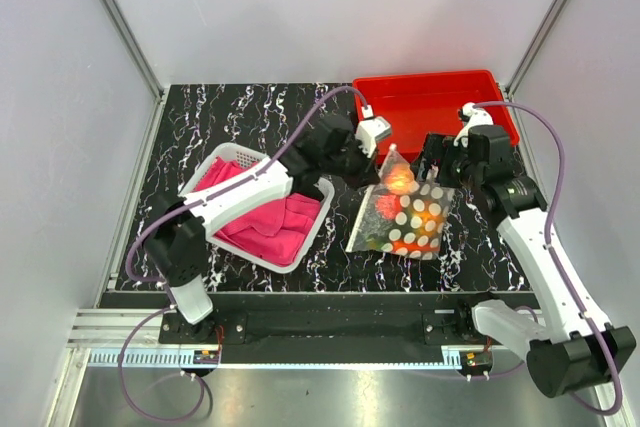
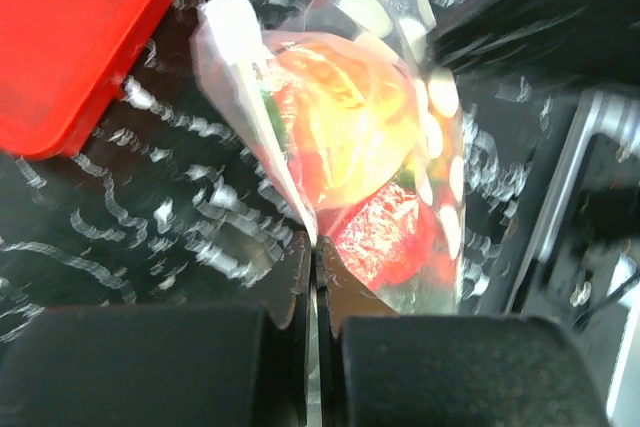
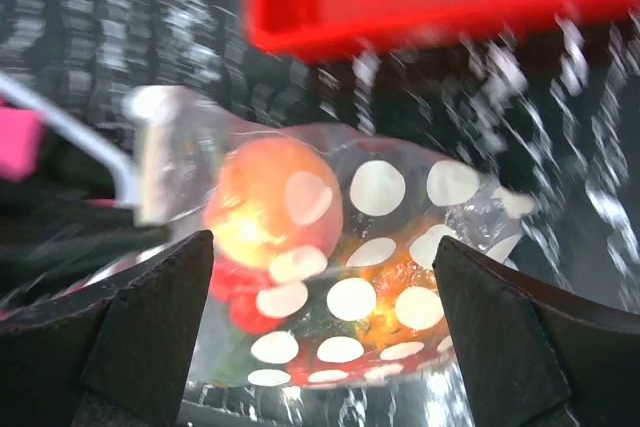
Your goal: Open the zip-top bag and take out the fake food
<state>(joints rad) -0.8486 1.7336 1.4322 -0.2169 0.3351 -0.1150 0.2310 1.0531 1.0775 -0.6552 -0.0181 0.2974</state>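
Note:
The robot's right gripper reaches across the dotted side [image 1: 419, 219], away from the white slider, so it should pinch the bag [image 1: 395, 160] next to that slider before the left gripper takes hold of the slider.
The zip-top bag [image 1: 405, 215] hangs from my left gripper above the black marbled table, clear with pale round dots, its far corner pulled up into a peak. My left gripper [image 1: 383, 165] is shut on that raised edge; the left wrist view shows the jaws [image 2: 315, 247] pressed together on a thin fold of plastic. The fake food is inside the bag: a peach-orange fruit [image 1: 400, 179] [image 3: 265, 197] and a red piece [image 2: 385, 237]. My right gripper [image 1: 432, 169] hovers open just beyond the bag's far edge, its fingers spread wide on either side of the dotted bag [image 3: 380, 247] without touching it.
A red bin [image 1: 430, 97] stands at the back right, close behind both grippers. At the left is a white mesh basket [image 1: 225, 162] holding a pink cloth [image 1: 265, 212]. White walls enclose the table on three sides.

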